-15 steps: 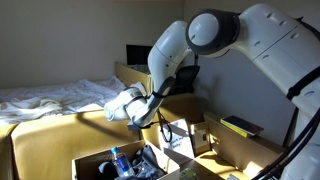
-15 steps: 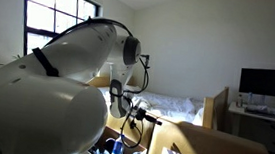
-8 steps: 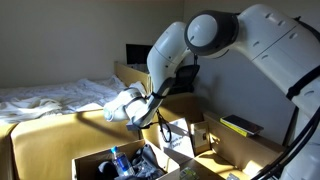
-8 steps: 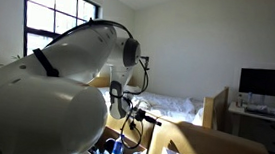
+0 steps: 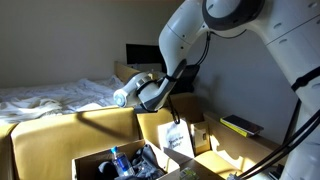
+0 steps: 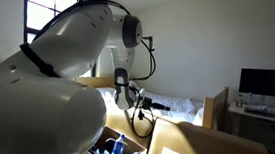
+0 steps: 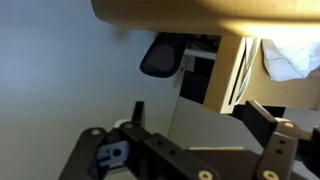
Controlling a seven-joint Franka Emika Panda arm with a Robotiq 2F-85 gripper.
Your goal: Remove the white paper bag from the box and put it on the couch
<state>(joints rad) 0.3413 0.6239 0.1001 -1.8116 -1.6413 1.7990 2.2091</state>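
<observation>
Next, I swing my gripper back and turn its fingers down above the bag, because the gripper points across the couch's back (image 5: 100, 122), away from the white paper bag (image 5: 176, 138).
The white paper bag (image 5: 178, 138) stands upright with its small dark mark showing, at the right end of the brown cardboard box (image 5: 92, 161), which holds blue and dark items. My gripper (image 5: 156, 96) hangs above and left of the bag's top edge, apart from it, and points sideways in the exterior view (image 6: 153, 106). In the wrist view my gripper (image 7: 205, 128) is open, its fingers (image 7: 137, 113) wide apart. A flat grey wall in shade shows between them, touched by neither finger. The mustard-tan couch (image 5: 65, 130) lies behind the box.
A bed with rumpled white sheets (image 5: 50, 95) lies beyond the couch. A second open cardboard box (image 5: 238, 138) sits to the right. A black chair (image 7: 162, 55) and a desk with a monitor (image 6: 267, 83) stand at the wall.
The arm has risen and the gripper has lifted up and away from the box, jaws still open. The bag stands where it was.
</observation>
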